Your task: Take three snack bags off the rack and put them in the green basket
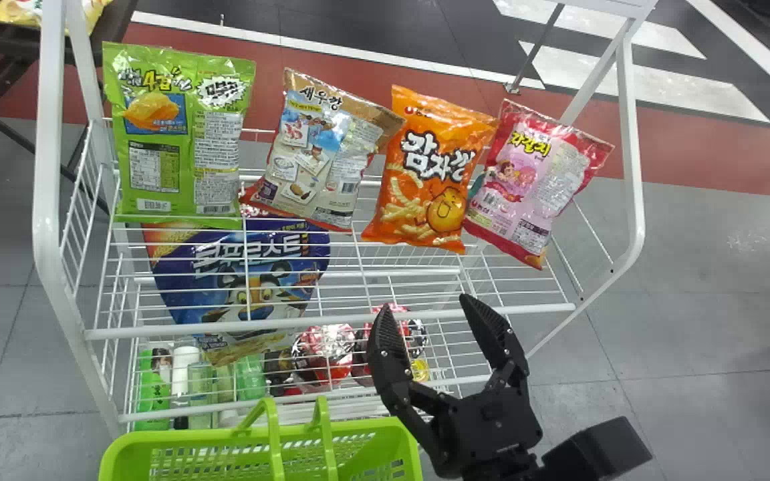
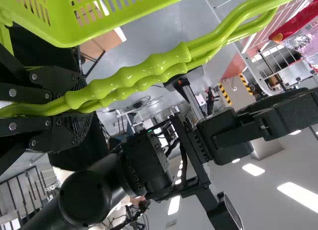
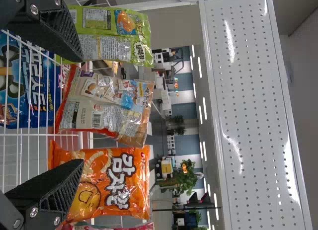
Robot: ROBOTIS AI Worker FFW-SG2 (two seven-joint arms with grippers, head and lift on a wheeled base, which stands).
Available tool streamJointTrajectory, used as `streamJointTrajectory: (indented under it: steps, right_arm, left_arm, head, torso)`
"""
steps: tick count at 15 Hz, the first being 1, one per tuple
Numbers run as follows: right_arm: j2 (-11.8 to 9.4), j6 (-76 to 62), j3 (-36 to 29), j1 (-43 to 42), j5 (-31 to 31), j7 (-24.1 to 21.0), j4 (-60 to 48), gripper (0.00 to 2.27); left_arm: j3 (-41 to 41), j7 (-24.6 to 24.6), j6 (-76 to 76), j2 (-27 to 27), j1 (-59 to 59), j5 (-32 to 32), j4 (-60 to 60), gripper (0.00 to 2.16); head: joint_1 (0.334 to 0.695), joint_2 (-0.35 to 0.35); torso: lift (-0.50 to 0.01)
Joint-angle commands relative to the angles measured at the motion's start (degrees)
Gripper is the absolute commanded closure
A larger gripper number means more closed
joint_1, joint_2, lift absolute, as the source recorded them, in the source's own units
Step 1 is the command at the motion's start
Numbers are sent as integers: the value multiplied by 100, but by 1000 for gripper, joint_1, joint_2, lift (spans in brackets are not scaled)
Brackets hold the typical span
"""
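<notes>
The orange bag should stay upright when the robot lifts the brown-and-white bag, because only a top corner of the brown-and-white bag touches the orange bag's edge.
Four snack bags stand in a row on the rack's upper shelf: a green bag, a brown-and-white bag, an orange bag and a pink bag. My right gripper is open in front of the shelf, below the orange bag in the head view. In the right wrist view, my right gripper is spread, with the brown-and-white bag beyond the gap and the orange bag behind one finger. My left gripper is shut on the handles of the green basket.
The white rack has wire shelves with side rails. A blue cereal bag and, further down, bottles and red-lidded cups lie below the snack bags. The green basket hangs at the rack's front, left of my right arm.
</notes>
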Motion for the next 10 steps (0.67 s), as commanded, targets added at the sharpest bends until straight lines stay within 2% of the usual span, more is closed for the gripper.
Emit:
streamJointTrajectory:
  steps: [1,5,10]
  right_arm:
    - [-4,8,0,-37,-9,0,19,90]
    - [58,606,-9,-793,-70,-8,265,90]
    - [163,1907,158,-2542,9,-88,889,87]
  left_arm:
    - [-3,-1,14,0,0,-5,-7,1541]
    - [-100,-1,14,0,-18,-76,-7,1541]
    - [-161,-36,31,18,-123,-67,81,1541]
  head:
    - [695,-350]
    - [695,-350]
    - [695,-350]
  torso:
    - [-18]
    - [-18]
    - [-18]
